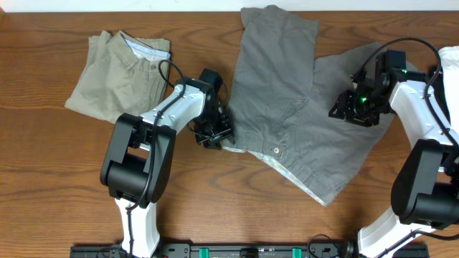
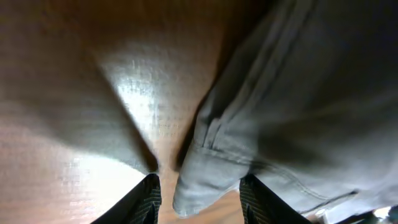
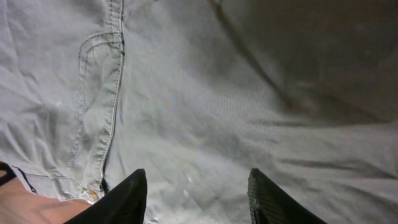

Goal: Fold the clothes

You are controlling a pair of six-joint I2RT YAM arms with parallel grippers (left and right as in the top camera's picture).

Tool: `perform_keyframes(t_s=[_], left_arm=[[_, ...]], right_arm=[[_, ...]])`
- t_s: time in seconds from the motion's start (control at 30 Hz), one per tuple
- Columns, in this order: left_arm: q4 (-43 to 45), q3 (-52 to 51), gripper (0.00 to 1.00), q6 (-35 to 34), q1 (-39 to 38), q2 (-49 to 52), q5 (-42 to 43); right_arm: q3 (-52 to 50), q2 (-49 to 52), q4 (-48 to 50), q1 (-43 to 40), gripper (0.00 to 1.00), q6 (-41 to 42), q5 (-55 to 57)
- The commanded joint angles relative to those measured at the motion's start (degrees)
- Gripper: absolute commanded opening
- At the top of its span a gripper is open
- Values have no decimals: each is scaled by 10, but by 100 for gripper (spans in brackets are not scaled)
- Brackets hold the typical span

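Observation:
The grey shorts' waistband (image 1: 288,172) slopes toward the front and its front corner is free. Next, my right gripper grabs that corner (image 1: 324,199) while my left gripper holds the other one.
The mid-grey shorts (image 1: 287,100) lie spread flat in the middle of the table, waistband with a small button (image 1: 277,150) toward the front, pale lining showing at the front edge. The olive-khaki shorts (image 1: 118,75) lie folded at the back left. My left gripper (image 1: 217,135) is open at the grey shorts' left waistband corner; the corner (image 2: 199,186) lies between its fingers (image 2: 198,202). My right gripper (image 1: 351,107) is open, low over the right leg of the grey shorts, with flat grey cloth (image 3: 205,124) below its empty fingers (image 3: 198,199).
The wooden table (image 1: 57,179) lies bare in front and to the left. A white object (image 1: 450,64) shows at the right edge. The arm bases stand at the front left and front right.

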Motion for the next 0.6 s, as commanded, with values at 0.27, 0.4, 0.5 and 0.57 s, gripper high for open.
perform_keyframes(t_s=[0.27,0.4,0.5,0.57], left_arm=[[71,-4,6,-21,38,-6,-54],[72,-2,6,21,53,-6,-55],[67,10,6,51,72,-7,-48],[58,24,6,74,84,-8,-41]], right_arm=[[-3,0,2,3,47,-5,-4],[-10,0,2,3,47,-5,-3],[-28,0,10,3,47,-5,1],[-51,0,22,3,46,-5,1]])
